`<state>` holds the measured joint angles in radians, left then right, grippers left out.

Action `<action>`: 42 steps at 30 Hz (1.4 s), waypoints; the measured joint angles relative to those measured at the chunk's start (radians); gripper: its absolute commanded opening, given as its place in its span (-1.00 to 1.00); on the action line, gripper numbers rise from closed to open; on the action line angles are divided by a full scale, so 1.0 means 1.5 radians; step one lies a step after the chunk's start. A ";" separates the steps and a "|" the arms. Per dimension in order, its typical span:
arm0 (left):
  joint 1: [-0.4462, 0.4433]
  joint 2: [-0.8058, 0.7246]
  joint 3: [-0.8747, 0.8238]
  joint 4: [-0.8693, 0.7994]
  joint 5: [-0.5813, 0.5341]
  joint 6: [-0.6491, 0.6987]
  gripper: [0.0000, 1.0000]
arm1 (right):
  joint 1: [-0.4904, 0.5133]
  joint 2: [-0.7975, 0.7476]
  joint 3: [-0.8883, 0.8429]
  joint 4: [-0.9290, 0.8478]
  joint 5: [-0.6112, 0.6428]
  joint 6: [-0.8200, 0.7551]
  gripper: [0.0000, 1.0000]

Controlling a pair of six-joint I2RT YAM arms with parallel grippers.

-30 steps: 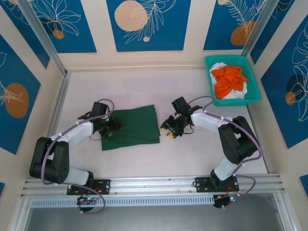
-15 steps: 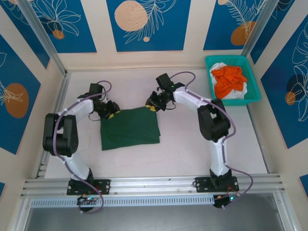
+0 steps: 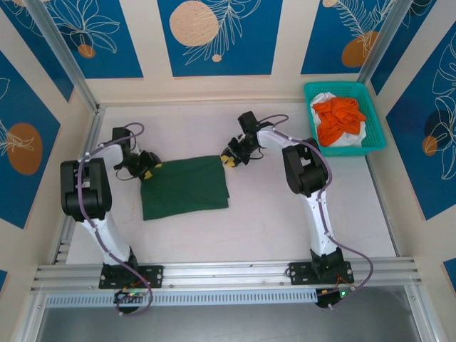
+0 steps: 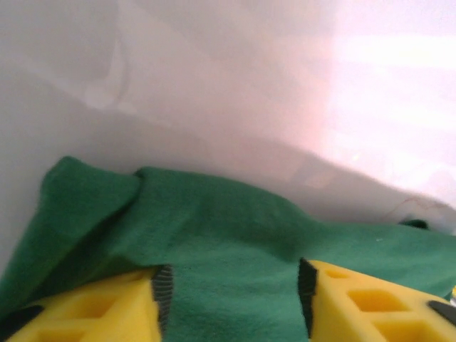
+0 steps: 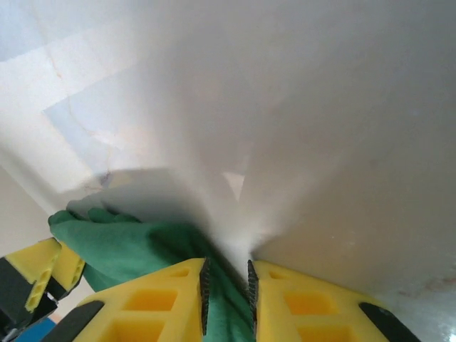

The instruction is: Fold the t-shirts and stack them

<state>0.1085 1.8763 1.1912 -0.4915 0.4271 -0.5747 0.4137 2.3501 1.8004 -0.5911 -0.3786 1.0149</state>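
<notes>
The folded green t-shirt (image 3: 185, 188) takes up the space for spreading the orange t-shirt, so the robot's left gripper should first pull the green t-shirt over to the table's far corner (image 3: 117, 117).
A dark green t-shirt (image 3: 184, 187) lies folded into a rectangle on the table, left of centre. My left gripper (image 3: 147, 166) sits at its far left corner. In the left wrist view the green cloth (image 4: 228, 235) fills the gap between the yellow fingers (image 4: 234, 299), and both pads touch it. My right gripper (image 3: 230, 154) is at the far right corner. Its jaws (image 5: 226, 292) are nearly together, with a thin strip of green cloth (image 5: 121, 242) between them. An orange t-shirt (image 3: 338, 117) lies crumpled on a white one (image 3: 356, 139) in the basket.
The teal mesh basket (image 3: 345, 87) stands at the far right corner, against the wall. Metal rails run along the left side (image 3: 84, 164) and the near edge (image 3: 228, 274). Bare pale tabletop (image 3: 285, 214) lies between the green shirt and the basket.
Both grippers went from the shirt's sides to its far corners. The left then moved further left, and the green shirt shifted slightly left.
</notes>
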 measured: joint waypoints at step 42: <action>0.055 0.064 0.064 0.026 -0.043 0.026 -1.00 | -0.031 -0.784 -0.504 -0.049 0.122 -0.098 0.25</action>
<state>0.1913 1.9724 1.2869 -0.4526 0.3618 -0.5362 0.3672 1.1748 1.0451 -0.6651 -0.1963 0.8673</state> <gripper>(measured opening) 0.039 0.628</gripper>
